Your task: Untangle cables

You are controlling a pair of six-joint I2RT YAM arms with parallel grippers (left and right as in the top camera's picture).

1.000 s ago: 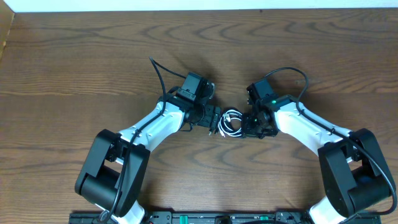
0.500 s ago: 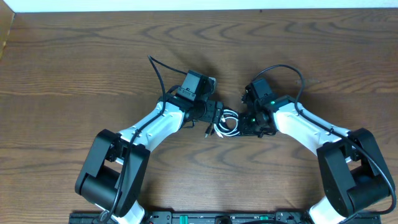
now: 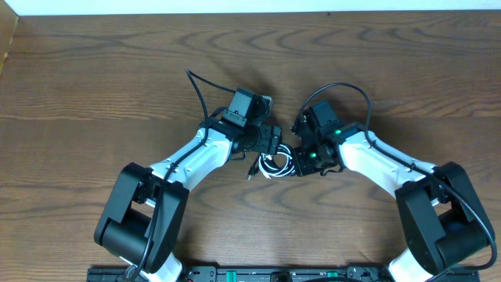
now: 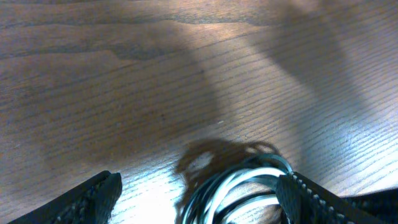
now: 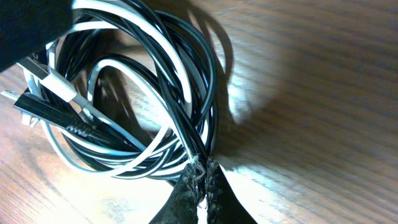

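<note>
My right gripper pinches bunched strands of cord at the coil's edge (image 5: pixel 196 153), so it should open and draw out just the black cord (image 5: pixel 176 107) while my left gripper steadies the coil.
The cables (image 3: pixel 273 164), one white and one black cord coiled together in a small bundle, lie on the table between my two grippers. In the right wrist view the coil (image 5: pixel 124 93) fills the left half, with a white plug and a black plug on its left side. My right gripper (image 5: pixel 202 177) is shut, pinching strands of the coil's lower edge; in the overhead view it (image 3: pixel 300 160) is at the bundle's right side. My left gripper (image 4: pixel 200 185) is open wide, with the coil (image 4: pixel 245 186) between its fingers, close to the right finger. In the overhead view it (image 3: pixel 270 143) is above the bundle.
A black plug end (image 3: pixel 250 174) trails from the bundle's lower left. The wooden table (image 3: pixel 94 78) stretches around both arms. Thick black robot wires (image 3: pixel 200 94) arch above each wrist.
My right gripper has moved left, carrying the cable bundle left and slightly down. The left gripper stayed over the bundle's upper side. A black plug end now trails out lower left.
</note>
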